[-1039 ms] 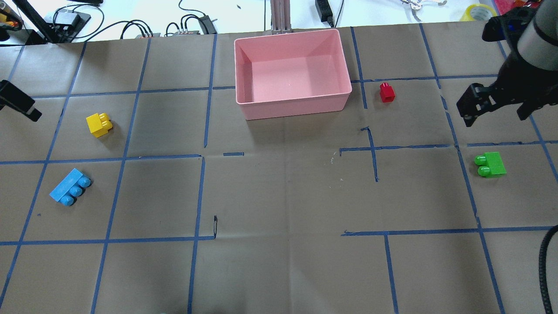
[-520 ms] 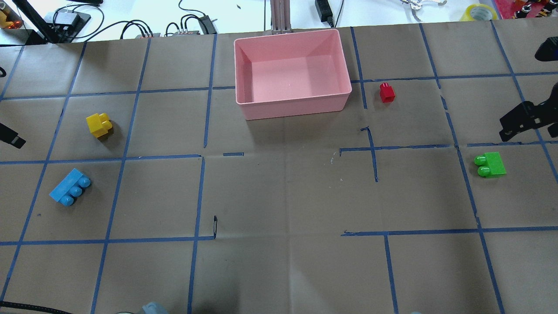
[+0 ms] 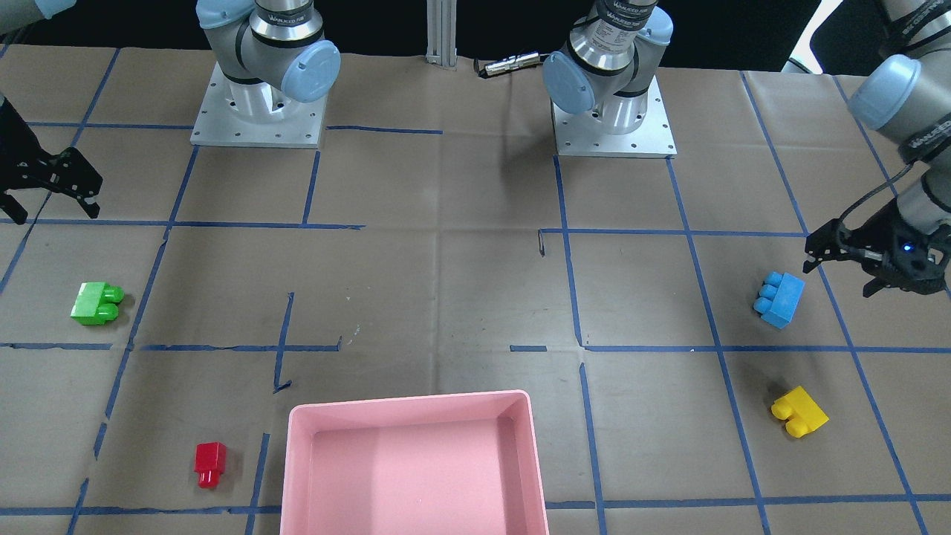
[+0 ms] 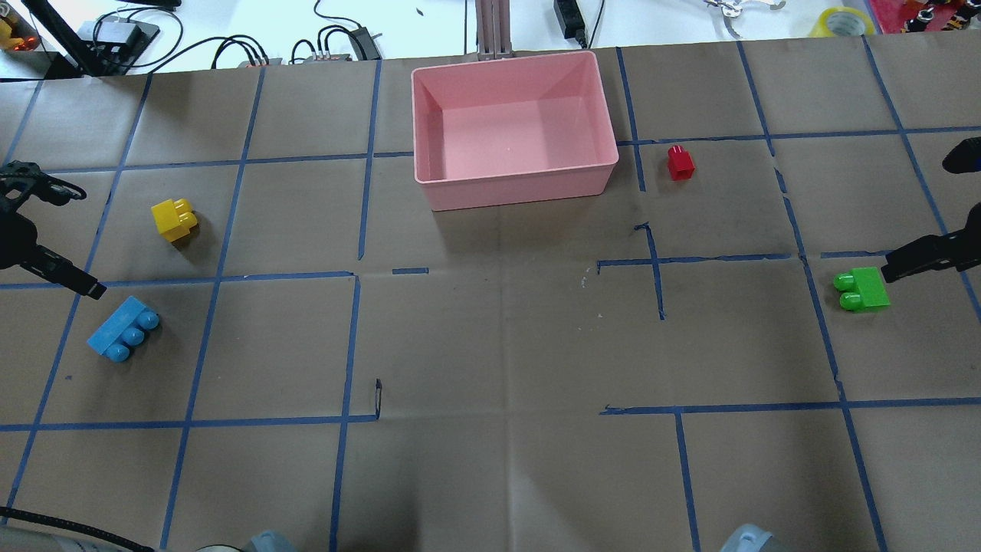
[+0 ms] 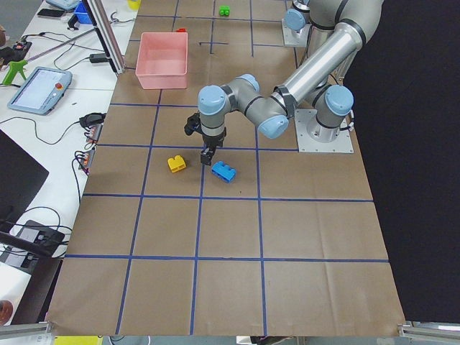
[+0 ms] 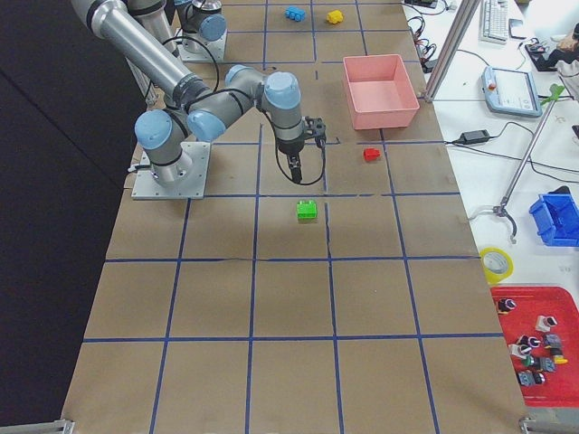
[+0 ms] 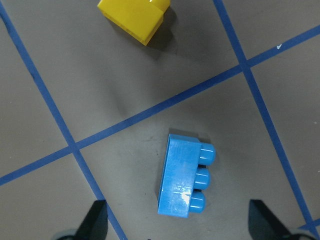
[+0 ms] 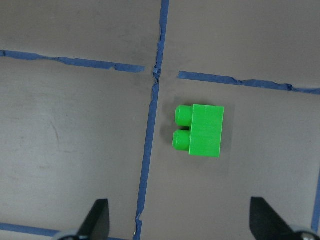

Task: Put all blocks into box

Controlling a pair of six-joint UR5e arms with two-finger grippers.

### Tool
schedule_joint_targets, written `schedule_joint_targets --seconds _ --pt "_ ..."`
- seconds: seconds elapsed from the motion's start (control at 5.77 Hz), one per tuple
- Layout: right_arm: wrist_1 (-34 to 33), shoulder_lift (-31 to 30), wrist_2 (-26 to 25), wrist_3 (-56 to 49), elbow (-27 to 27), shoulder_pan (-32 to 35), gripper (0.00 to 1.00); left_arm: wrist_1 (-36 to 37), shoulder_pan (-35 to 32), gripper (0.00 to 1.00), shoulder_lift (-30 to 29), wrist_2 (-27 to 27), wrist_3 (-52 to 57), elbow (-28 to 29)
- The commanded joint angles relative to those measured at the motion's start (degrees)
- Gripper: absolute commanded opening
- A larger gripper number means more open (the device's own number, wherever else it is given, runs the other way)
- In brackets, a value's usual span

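Observation:
The blue block's narrow width [image 7: 179,175] has my left gripper's fingers lined up across it, so I should keep going down until the fingers are on either side of the block's studs and flat back, then close them.
The pink box [image 4: 513,186] stands empty at the table's far middle, in the front view [image 3: 297,461] at the near middle. All the blocks lie on the paper outside it. The light-blue block [image 4: 123,330] [image 7: 185,175] and the yellow block [image 4: 174,219] [image 7: 134,17] are on the left. The red block [image 4: 680,162] [image 3: 210,464] lies just right of the box. The green block [image 4: 862,289] [image 8: 200,130] is at the far right. My left gripper [image 4: 46,261] [image 7: 180,222] hovers open over the blue block. My right gripper [image 4: 943,211] [image 8: 180,222] hovers open over the green block. Both are empty.
Brown paper with a blue tape grid [image 4: 352,272] covers the table. Cables and power bricks [image 4: 337,42] lie beyond the far edge, behind the box. A metal post [image 4: 490,27] stands just behind the box. The two arm bases [image 3: 260,96] sit at my side.
My left gripper has come in from the left edge to above the blue block. My right gripper has moved right and nearer, to above the green block. No block has moved.

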Motion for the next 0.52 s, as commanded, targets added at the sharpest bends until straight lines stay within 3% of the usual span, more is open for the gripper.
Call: schedule_joint_targets --seconds 0.0,0.35 --pt "-4.23 8.34 0.81 -0.05 0.6 -1.2 1.0 10.27 0.17 0.99 -2.64 -0.02 3.46 -5.98" --pt "-14.59 12.3 0.55 0.3 1.03 -1.2 1.0 15.14 1.74 0.99 -6.23 -0.02 6.46 -7.94"
